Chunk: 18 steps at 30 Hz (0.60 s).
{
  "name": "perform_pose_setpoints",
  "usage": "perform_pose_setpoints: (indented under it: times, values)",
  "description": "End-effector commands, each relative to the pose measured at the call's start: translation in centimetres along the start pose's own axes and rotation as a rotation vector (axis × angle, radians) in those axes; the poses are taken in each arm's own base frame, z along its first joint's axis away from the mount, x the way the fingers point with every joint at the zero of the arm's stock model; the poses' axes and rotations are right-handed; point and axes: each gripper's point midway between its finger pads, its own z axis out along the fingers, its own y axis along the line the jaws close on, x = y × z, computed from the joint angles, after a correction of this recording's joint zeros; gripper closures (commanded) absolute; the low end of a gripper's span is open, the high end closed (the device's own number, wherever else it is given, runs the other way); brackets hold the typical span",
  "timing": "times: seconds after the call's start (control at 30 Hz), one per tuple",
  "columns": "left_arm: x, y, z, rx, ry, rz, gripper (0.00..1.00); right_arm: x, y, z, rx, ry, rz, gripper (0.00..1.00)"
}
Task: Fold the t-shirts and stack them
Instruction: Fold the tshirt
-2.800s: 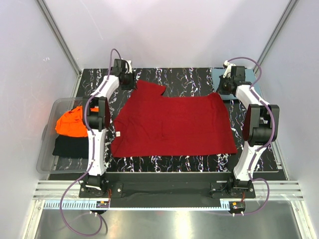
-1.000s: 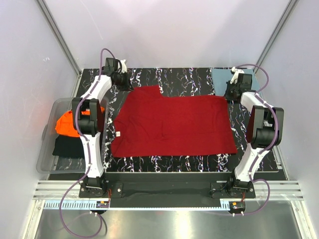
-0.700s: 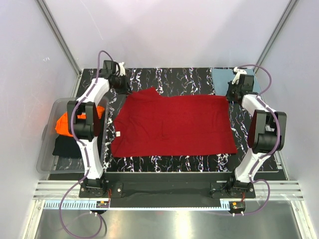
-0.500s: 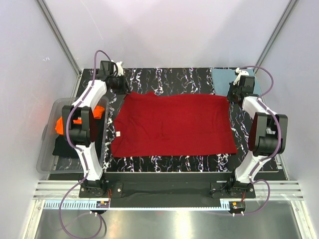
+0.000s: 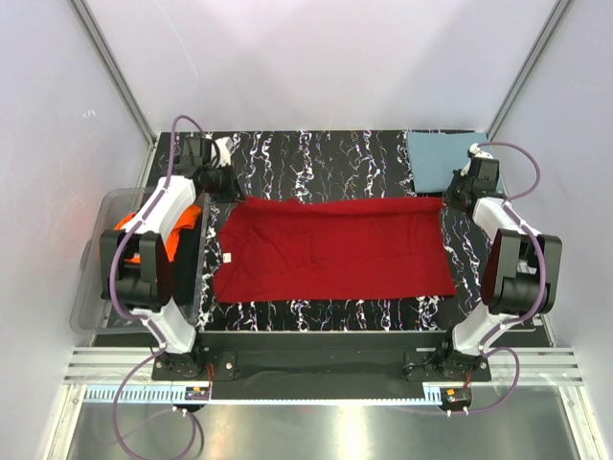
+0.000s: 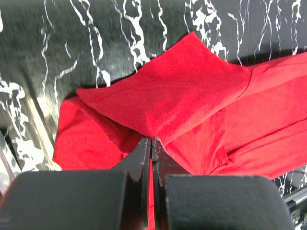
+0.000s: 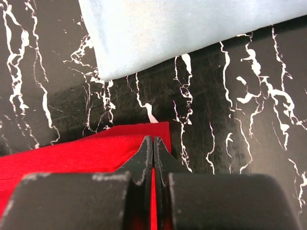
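The robot's right gripper should carry on pulling the t-shirt's corner back toward its base until the corner lies on the shirt [image 5: 436, 241], because the red t-shirt's lifted edge [image 5: 335, 205] is straight and parallel to the t-shirt's near edge.
The deep red t-shirt [image 5: 330, 249] lies spread across the middle of the black marbled table [image 5: 335, 158], its far edge lifted and drawn toward the front. My left gripper [image 5: 228, 189] is shut on the shirt's far left sleeve [image 6: 168, 98]. My right gripper [image 5: 446, 196] is shut on the far right corner [image 7: 153, 132]. The dusty teal-blue t-shirt [image 5: 439, 151] lies folded flat at the far right corner [image 7: 182, 28]. The bright orange t-shirt [image 5: 178, 222] sits crumpled in the bin at the left, partly behind my left arm.
A clear plastic bin [image 5: 96, 307] at the table's left edge holds the orange shirt and a black cloth [image 5: 113, 286]. Pale walls with metal posts [image 5: 110, 67] enclose the cell. Both arm bases stand at the near edge.
Both grippers, shut on the red shirt's far corners, have pulled its far edge toward the front and outward. The left sleeve that stuck out at the back now lies folded over the shirt.
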Motion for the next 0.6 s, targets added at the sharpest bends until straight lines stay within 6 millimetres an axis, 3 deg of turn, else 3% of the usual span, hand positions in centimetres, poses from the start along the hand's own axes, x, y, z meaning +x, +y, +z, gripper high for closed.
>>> perform_pose_setpoints:
  times: [0.0,0.57]
  values:
    - [-0.2,-0.5,-1.7,0.006,-0.056,0.002,1.00,-2.0,-0.4,-2.1,0.032,-0.072,0.034,1.00]
    - [6.2,-0.4,-2.8,-0.042,0.043,-0.041,1.00,2.3,-2.1,-5.8,0.140,0.039,0.140,1.00]
